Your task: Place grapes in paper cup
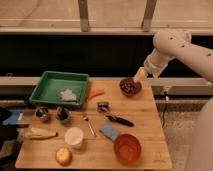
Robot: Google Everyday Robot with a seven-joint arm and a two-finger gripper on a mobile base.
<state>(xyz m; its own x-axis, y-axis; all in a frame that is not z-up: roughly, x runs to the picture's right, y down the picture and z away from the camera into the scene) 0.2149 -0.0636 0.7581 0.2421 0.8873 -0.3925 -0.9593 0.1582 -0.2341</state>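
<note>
I expect the bunch (129,85) to hang down in one piece and leave the bowl empty when I lift it, because the grapes lie clumped together in the purple bowl.
The grapes (130,87) are a dark reddish-purple bunch lying in a small purple bowl (123,91) at the table's back right. My gripper (140,74) hangs just above and to the right of that bowl, pointing down and left at it. It is open, with nothing between its fingers. The white paper cup (74,137) stands upright near the front of the table, left of centre, far from the gripper.
A green tray (50,95) holding a white scrap sits at the back left, with a carrot (95,93) beside it. Two dark metal cups (42,114) stand at the left. An orange bowl (127,148), blue sponge (109,131), black-handled tool (118,119) and round fruit (63,156) fill the front.
</note>
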